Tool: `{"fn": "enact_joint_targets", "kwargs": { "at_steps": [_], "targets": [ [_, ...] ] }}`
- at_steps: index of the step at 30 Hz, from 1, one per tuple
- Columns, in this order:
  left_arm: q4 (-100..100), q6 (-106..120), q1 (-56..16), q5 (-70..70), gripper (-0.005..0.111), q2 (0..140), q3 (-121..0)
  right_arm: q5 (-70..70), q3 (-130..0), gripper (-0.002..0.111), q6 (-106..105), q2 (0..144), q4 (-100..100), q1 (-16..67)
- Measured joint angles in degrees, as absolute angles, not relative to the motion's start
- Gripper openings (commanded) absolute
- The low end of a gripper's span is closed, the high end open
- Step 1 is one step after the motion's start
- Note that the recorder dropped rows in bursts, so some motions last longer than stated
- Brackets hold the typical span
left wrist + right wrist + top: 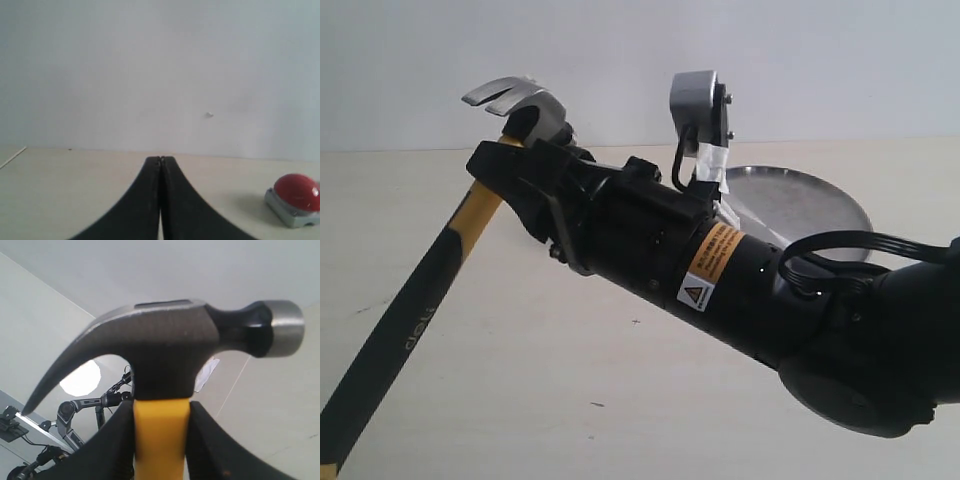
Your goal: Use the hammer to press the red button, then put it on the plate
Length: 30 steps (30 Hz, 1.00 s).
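Note:
Next, I take the black handle with my left gripper before pressing the red button, because my right gripper holds the hammer by the yellow neck under its head.
My right gripper is shut on the hammer, gripping the yellow neck just under the dark steel head. The hammer hangs above the table, claw upward, its yellow-and-black handle slanting down toward the lower left. In the right wrist view the fingers press both sides of the yellow neck below the hammer's head. The silver plate lies on the table behind my right arm. The red button on its grey base shows only in the left wrist view, off to one side of my left gripper, which is shut and empty.
The thick black right arm crosses most of the exterior view and hides the table behind it. Its silver wrist camera sticks up above it. A pale wall stands behind the table. Black arm hardware shows beyond the hammer.

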<state>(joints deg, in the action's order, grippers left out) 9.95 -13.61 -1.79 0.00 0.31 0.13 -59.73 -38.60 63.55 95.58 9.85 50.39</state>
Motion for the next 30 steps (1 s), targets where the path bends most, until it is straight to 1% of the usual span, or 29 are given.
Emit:
{"fn": "enact_joint_targets", "kwargs": {
  "at_steps": [3,5,6,8,10,12,14,15,19,22,24,25,27,30],
  "targets": [
    [9.83,-18.75,-1.79,-4.24,0.000,0.31,0.13,-59.73,-38.60,0.000,63.55,95.58,9.63,50.39],
    [9.74,-20.89,-1.79,-10.30,0.000,0.31,0.13,-59.62,-38.60,0.000,63.43,95.58,9.63,50.39],
    [9.17,-23.59,-1.79,-15.85,0.000,0.31,0.13,-59.28,-38.60,0.000,62.85,95.58,9.39,50.39],
    [7.16,-26.16,-1.79,-15.69,0.000,1.31,-2.65,-59.01,-38.60,0.000,62.51,95.58,9.17,50.39],
    [6.40,-23.99,-1.79,-10.80,0.000,6.70,-9.57,-58.92,-38.60,0.000,62.32,95.58,9.17,50.39],
    [6.40,-21.64,-1.79,-1.87,0.000,15.74,-18.87,-58.92,-38.60,0.000,62.32,95.58,9.17,50.39],
    [6.75,-15.26,-1.79,10.64,0.000,24.81,-30.84,-58.48,-38.60,0.000,62.32,95.58,9.17,50.39],
    [6.75,-8.95,-1.79,19.46,0.000,29.74,-37.50,-57.95,-38.60,0.000,62.32,95.58,9.14,50.39],
    [1.09,6.30,-1.79,40.35,0.000,40.07,-50.78,-57.12,-38.60,0.000,62.32,95.58,9.04,50.39],
    [-8.96,19.14,-1.79,51.05,0.000,46.18,-55.78,-57.02,-38.60,0.000,62.32,95.58,9.04,50.39],
    [-17.58,27.75,-1.91,56.83,0.000,49.92,-56.92,-57.02,-38.60,0.000,62.55,95.58,9.04,50.39],
    [-21.19,32.17,-2.01,59.30,0.002,51.76,-57.02,-56.99,-38.60,0.000,62.70,95.58,8.77,50.39],
    [-25.46,37.44,-2.22,62.80,0.010,54.92,-57.02,-56.57,-38.60,0.000,62.93,95.58,7.87,50.39],
    [-26.99,40.65,-3.18,65.70,0.028,59.00,-57.02,-54.97,-38.60,0.000,63.05,95.58,4.30,50.39]
  ]
}}
